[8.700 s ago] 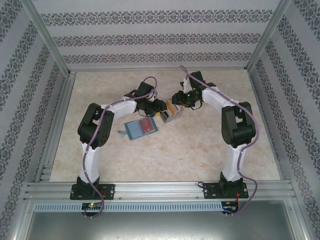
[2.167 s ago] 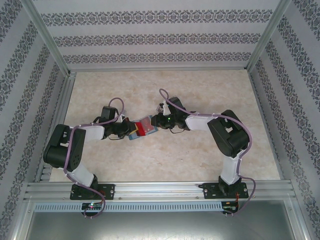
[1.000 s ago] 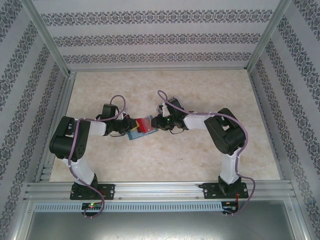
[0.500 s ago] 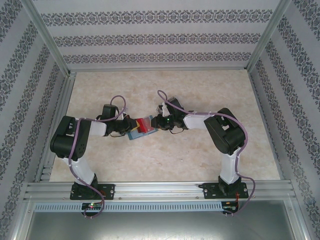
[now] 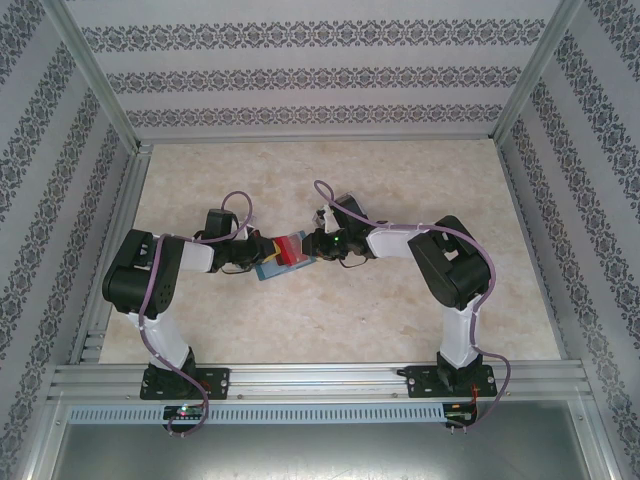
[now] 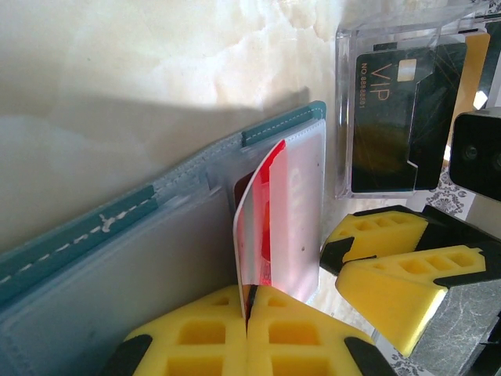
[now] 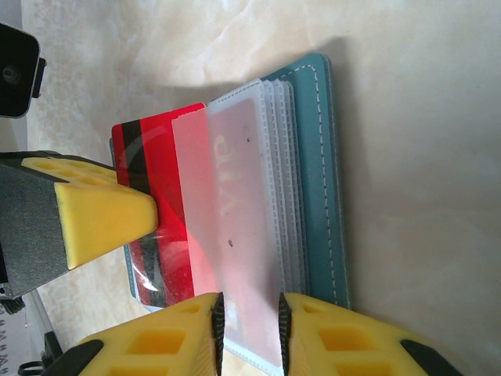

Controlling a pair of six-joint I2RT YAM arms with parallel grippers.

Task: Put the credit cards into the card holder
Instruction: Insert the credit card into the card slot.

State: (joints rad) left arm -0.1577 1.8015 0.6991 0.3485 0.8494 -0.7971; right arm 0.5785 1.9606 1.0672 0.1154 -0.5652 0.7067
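Note:
The red credit card is bent upward at the clear sleeve's opening (image 6: 272, 210), so my left gripper should open, let the card go flat and then push its outer edge (image 7: 117, 141) inside.
The teal card holder (image 5: 268, 270) lies open on the table between the two arms, its clear sleeves (image 7: 235, 204) fanned out. My left gripper (image 6: 249, 301) is shut on the edge of a red credit card (image 6: 258, 204), which slants in under the top sleeve. That card (image 7: 149, 149) shows red with a dark stripe beside the left finger (image 7: 102, 215). My right gripper (image 7: 249, 329) has its jaws a little apart over the near end of the top sleeve. I cannot tell whether they press on it. A black VIP credit card (image 6: 391, 117) stands in the tray.
A clear slanted plastic tray (image 6: 407, 47) stands just beyond the card holder, with an orange card (image 6: 472, 78) behind the black one. The two grippers (image 5: 265, 250) (image 5: 310, 247) face each other a few centimetres apart. Patterned walls and metal rails ring the marble tabletop (image 5: 400, 300).
Over the last second almost nothing moved; the left elbow shifted slightly. Several seconds ago both grippers were up at the tray, and they have since come down to the card holder with the red card.

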